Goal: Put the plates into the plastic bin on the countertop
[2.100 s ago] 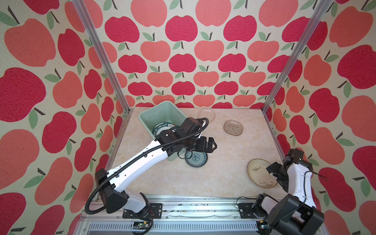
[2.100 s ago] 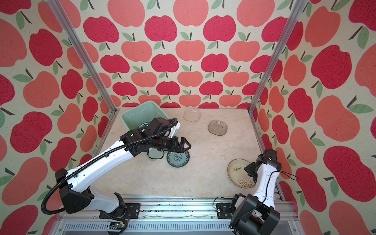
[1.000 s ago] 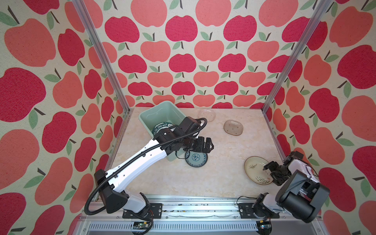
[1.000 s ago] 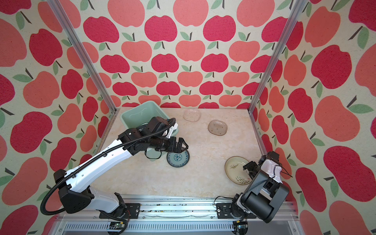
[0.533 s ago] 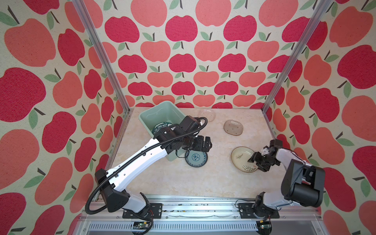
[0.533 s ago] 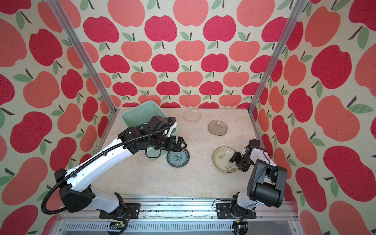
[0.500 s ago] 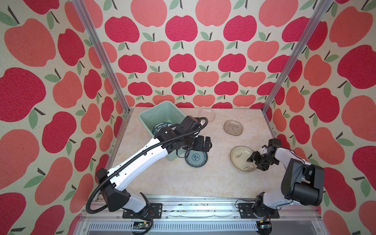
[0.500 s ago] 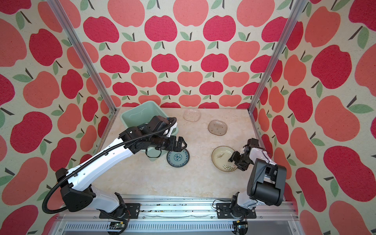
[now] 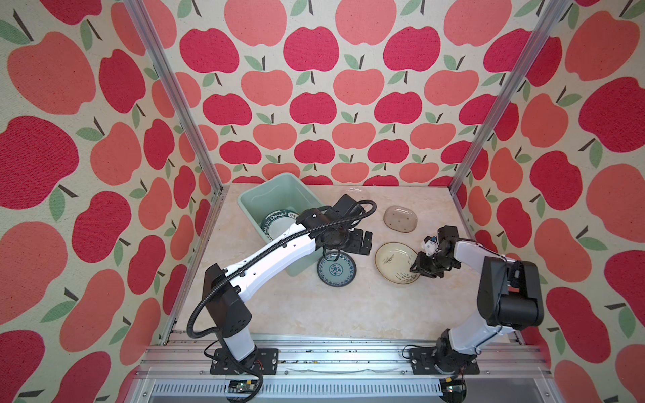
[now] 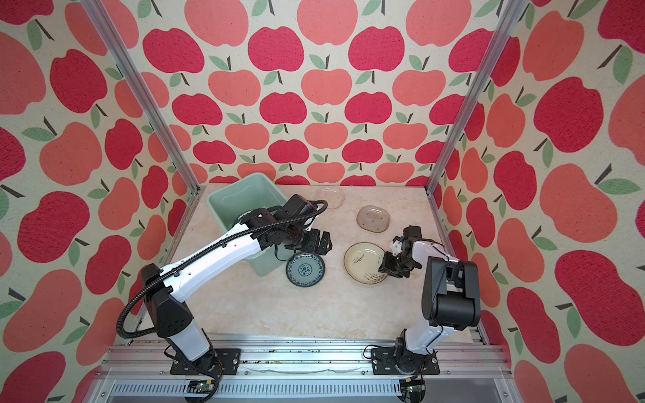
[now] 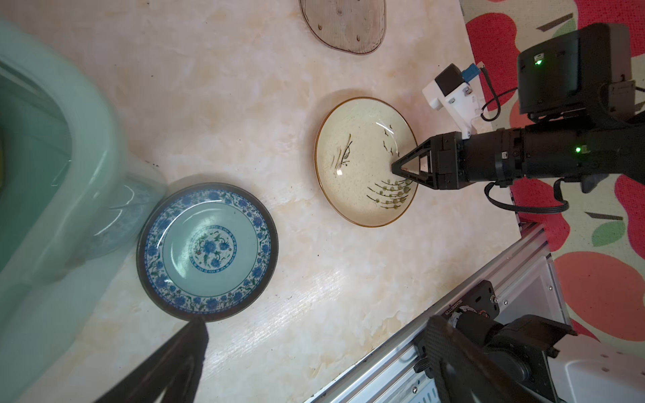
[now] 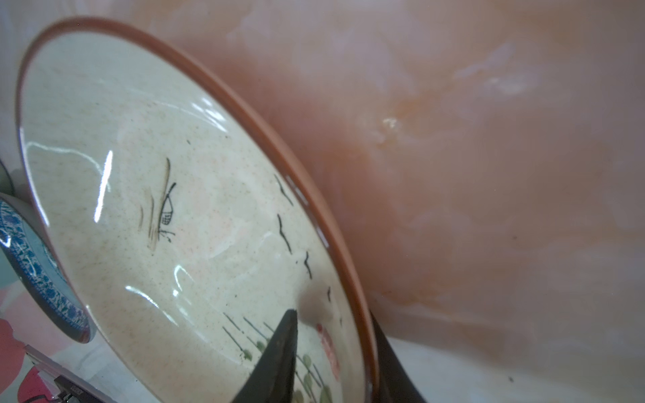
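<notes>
Next, my left gripper braces the opposite rim (image 9: pixel 376 260), which lies free, as my right gripper, now pinching the cream plate's rim (image 12: pixel 361 305), takes a new grip.
The pale green plastic bin (image 9: pixel 265 195) (image 10: pixel 230 202) stands at the back left of the countertop (image 9: pixel 314 307), with a white plate with a dark lettered rim (image 9: pixel 277 223) inside. A teal patterned plate (image 9: pixel 336 270) (image 11: pixel 207 249) lies by the bin's near corner. My left gripper (image 9: pixel 363 240) (image 11: pixel 314 349) hovers open just above it, holding nothing. To the right, the cream plate (image 9: pixel 396 262) (image 11: pixel 363 164) (image 12: pixel 174 226) has my right gripper (image 9: pixel 417 267) (image 12: pixel 331 314) shut on its right rim, one finger inside and one outside.
A smoky glass oval plate (image 9: pixel 400 218) (image 11: pixel 343 24) lies behind the cream one. A clear glass plate (image 9: pixel 354 192) sits by the back wall. Aluminium rails (image 9: pixel 314 349) edge the front, and apple-patterned walls close in the other three sides.
My right gripper has brought the cream plate leftward from the right edge towards the middle, and its jaws have closed on the rim. The left arm has swung its elbow inward to the right.
</notes>
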You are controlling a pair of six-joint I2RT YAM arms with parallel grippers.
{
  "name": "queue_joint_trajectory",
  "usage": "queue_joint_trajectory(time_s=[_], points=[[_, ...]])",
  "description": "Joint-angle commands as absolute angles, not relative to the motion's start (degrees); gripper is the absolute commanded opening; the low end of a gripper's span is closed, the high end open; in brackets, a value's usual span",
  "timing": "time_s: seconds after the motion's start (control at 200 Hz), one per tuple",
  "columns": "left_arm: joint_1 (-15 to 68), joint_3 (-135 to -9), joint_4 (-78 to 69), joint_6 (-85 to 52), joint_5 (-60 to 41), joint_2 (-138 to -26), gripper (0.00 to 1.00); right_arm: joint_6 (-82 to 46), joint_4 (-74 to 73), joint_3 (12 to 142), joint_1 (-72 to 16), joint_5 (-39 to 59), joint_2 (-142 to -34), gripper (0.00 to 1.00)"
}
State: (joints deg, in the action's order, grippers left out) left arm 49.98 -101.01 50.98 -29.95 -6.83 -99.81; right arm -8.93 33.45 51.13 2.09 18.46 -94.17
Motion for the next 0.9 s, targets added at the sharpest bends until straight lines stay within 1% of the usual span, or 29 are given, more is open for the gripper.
queue_joint_trajectory(time_s=[0.0,0.035,0.1,0.205,0.325,0.4,0.49,0.59,0.725,0.896], points=[[50.01,-105.22,52.25,-27.44,-6.48,-102.97,0.99,-6.01,34.79,52.18,0.56,17.24,-95.11,0.29],[50.09,-106.26,52.29,-27.12,-6.64,-104.02,0.99,-5.64,34.92,52.51,0.37,16.78,-95.02,0.28],[50.27,-107.78,52.13,-26.49,-7.01,-106.03,0.99,-4.87,35.24,52.70,0.21,16.46,-94.83,0.22],[50.27,-109.66,51.49,-25.59,-7.36,-109.32,0.99,-4.48,35.47,53.07,0.32,15.10,-94.42,0.22],[50.20,-113.02,51.58,-24.96,-8.47,-113.82,0.99,-6.01,33.80,53.00,0.87,16.47,-93.53,0.31],[50.19,-115.55,51.80,-24.86,-9.74,-116.93,0.99,-8.17,32.25,52.82,1.95,19.20,-93.17,0.38],[50.19,-118.71,52.69,-24.94,-11.37,-120.65,0.99,-10.92,30.16,52.18,3.60,24.03,-93.10,0.43],[50.03,-120.95,53.29,-25.29,-13.64,-124.19,0.98,-13.10,28.46,51.23,5.16,27.71,-92.82,0.43],[49.53,-123.28,54.32,-26.33,-17.56,-128.49,0.97,-14.27,27.52,50.01,6.77,30.16,-92.05,0.43],[48.79,-123.75,53.79,-28.39,-21.91,-132.12,0.93,-16.68,25.27,47.87,8.45,32.81,-90.82,0.42]])
